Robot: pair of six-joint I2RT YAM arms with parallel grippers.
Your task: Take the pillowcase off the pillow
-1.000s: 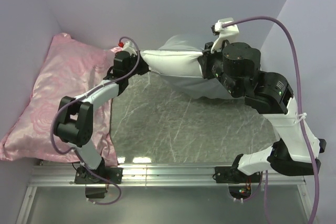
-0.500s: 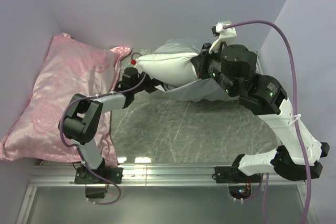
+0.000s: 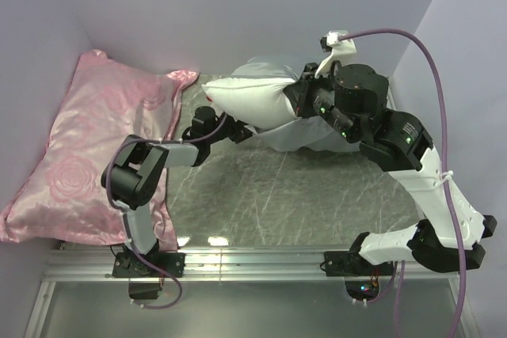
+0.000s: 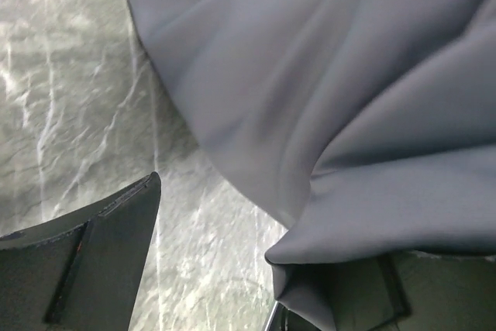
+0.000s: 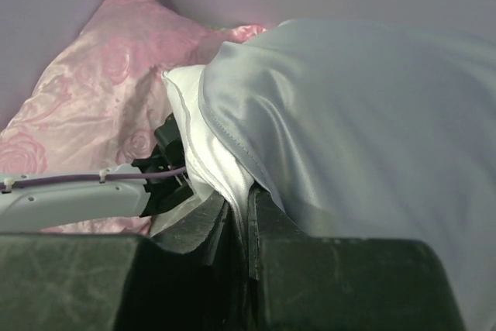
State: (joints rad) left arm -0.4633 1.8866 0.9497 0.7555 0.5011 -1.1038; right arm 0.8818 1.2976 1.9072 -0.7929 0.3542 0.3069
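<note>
The pillowcase (image 4: 380,211) hangs over my left gripper's finger beneath the raised pillow, so my right gripper should lower the pillow before my left gripper reaches the white end (image 3: 222,95).
The white pillow (image 3: 247,98) hangs above the back of the table, its right part still inside the grey pillowcase (image 3: 305,142). My right gripper (image 3: 296,100) is shut on a fold of white pillow fabric (image 5: 203,141) just beside the pillowcase hem (image 5: 232,141). The grey pillowcase (image 5: 372,129) spreads away to the right of it. My left gripper (image 3: 234,127) stands open low under the pillow. In the left wrist view the left gripper (image 4: 225,269) has bare table between its fingers, and a fold of pillowcase (image 4: 310,98) drapes over the right finger.
A pink rose-patterned pillow (image 3: 103,148) fills the left side against the wall and shows behind the left arm (image 5: 77,195). Walls close in at the back and both sides. The marbled tabletop (image 3: 301,195) lies in front of the pillow.
My left gripper let go of the pillow's left end, opened, and dropped down and right beneath it. The right gripper stayed shut and shifted the pillow a little to the left.
</note>
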